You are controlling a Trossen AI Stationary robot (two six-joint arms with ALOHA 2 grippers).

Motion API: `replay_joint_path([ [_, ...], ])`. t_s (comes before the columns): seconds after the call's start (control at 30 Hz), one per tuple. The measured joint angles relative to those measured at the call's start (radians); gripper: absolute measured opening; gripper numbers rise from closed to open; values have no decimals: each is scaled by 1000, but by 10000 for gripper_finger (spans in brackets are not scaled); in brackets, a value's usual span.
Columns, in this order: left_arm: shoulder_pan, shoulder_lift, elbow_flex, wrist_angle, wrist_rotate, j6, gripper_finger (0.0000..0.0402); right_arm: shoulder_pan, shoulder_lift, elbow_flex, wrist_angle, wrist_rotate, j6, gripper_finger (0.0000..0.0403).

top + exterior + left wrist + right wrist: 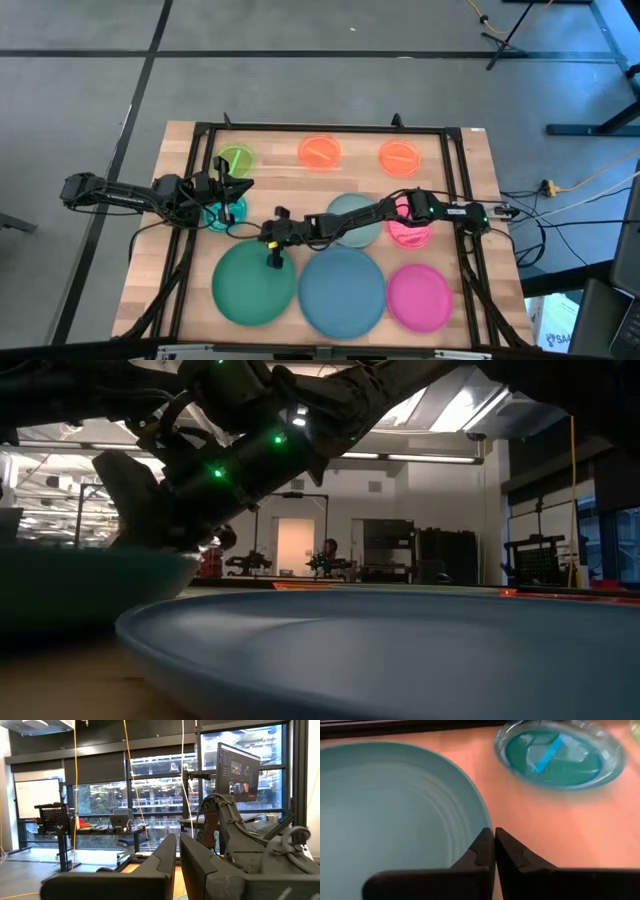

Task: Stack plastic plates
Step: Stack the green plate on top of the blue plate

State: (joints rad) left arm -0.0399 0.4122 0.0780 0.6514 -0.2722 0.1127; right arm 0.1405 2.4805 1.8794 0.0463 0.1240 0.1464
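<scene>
Next, my right gripper opens its shut fingers, as the green plate's rim [490, 823] sits only at their ends, and reaches deeper around that rim [484, 809] before I lift.
Nine plates lie flat on the wooden table. In the near row are a large green plate [250, 290], a large blue plate [342, 292] and a magenta plate [420, 297]. A pale teal plate [355, 212] and a pink plate [408, 232] lie under my right arm. Two orange plates [320, 152] [399, 158] and a neon green plate [235, 160] line the far side, and a small teal plate [222, 212] lies at the left. My right gripper [273, 258] [493, 837] is shut with the green plate's rim just at its fingertips. My left gripper [238, 185] [177, 847], shut, hovers level above the small teal plate. My right gripper has its shut fingertips [482, 845] at the large green plate's rim [479, 815], on the plate's far side, a little right of its middle. The fingers come from above, slanting from the table's right. The plate lies flat on the table [90, 575].
The large blue plate [400, 650] lies right beside the green one, their rims close. The small teal plate [560, 752] lies a short way beyond the right gripper. A dark frame [320, 128] borders the table [150, 250], and cables run along both side edges.
</scene>
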Motion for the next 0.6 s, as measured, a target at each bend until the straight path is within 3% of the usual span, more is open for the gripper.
replay_joint_path([
  [0.3,0,0,0,-8,0,-3,18,-11,0,93,-169,19,-56,17],
  [0.6,0,0,0,-8,0,-7,18,-10,-2,161,-338,15,-72,120],
])
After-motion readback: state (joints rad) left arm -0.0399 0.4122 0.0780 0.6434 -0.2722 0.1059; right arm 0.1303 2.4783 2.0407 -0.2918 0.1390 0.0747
